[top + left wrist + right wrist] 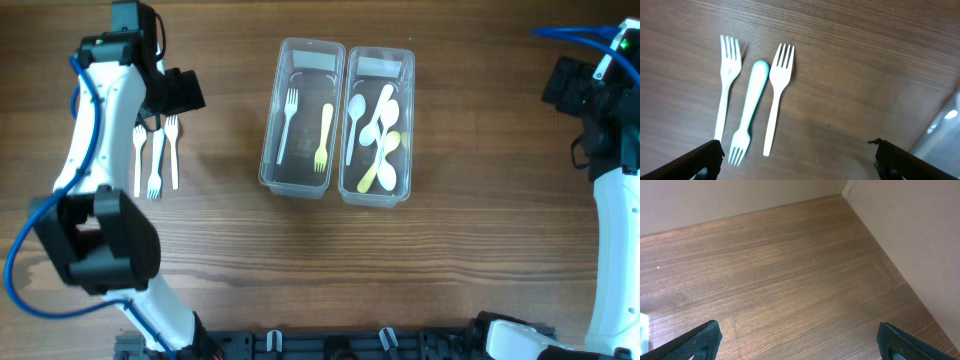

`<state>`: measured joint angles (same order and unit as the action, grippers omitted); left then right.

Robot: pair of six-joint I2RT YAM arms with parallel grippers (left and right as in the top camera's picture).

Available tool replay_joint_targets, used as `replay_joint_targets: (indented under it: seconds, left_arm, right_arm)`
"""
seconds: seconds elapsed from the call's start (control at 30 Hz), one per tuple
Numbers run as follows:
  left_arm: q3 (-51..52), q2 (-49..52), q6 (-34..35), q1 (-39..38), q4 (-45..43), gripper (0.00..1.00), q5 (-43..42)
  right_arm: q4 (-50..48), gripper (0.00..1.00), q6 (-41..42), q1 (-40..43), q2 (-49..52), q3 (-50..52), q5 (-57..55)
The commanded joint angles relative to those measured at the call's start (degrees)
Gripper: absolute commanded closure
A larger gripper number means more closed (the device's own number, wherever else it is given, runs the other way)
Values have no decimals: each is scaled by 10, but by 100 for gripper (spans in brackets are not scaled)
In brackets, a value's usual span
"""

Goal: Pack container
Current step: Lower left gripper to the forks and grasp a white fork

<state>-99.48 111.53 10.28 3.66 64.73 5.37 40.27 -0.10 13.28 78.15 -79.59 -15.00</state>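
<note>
Open wood (215, 155) lies beside the white fork nearest the containers, so my left gripper should go on moving down toward its neck (173, 143) until the fingers close across it.
Two clear plastic containers stand side by side mid-table. The left container (303, 170) holds a white fork (288, 120) and a yellow fork (324, 135). The right container (378, 195) holds several white and yellow spoons (378, 135). Three loose forks (155, 155) lie on the wood at the left. From the left wrist they are a white fork (725, 85), a pale blue fork (751, 102) with its tines towards the camera, and another white fork (776, 95). My left gripper (797, 160) hovers open just beside them, holding nothing. My right gripper (797, 342) is open over bare wood at the far right.
The left arm (95, 150) curves along the table's left side next to the loose forks. The right arm (610, 200) stands at the right edge. In the right wrist view a wall (900, 225) borders the table. A clear container edge (945, 125) shows at the left wrist view's right.
</note>
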Motion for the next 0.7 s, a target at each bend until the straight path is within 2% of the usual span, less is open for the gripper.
replay_joint_targets:
  seconds: [0.0,0.2,0.43,0.57,0.67]
  left_arm:
    - [3,37,14,1,-16,1,7]
    - [7,62,73,8,-37,1,7]
    - [92,64,0,8,-119,2,7]
    - [135,65,-12,8,-159,3,7]
    - [155,65,-31,8,-177,9,7]
  right_arm:
    - [-1,0,4,1,-7,-7,5]
    - [-1,0,4,1,-7,-7,5]
    - [-1,0,4,1,-7,-7,5]
    - [-1,0,4,1,-7,-7,5]
    - [-1,0,4,1,-7,-7,5]
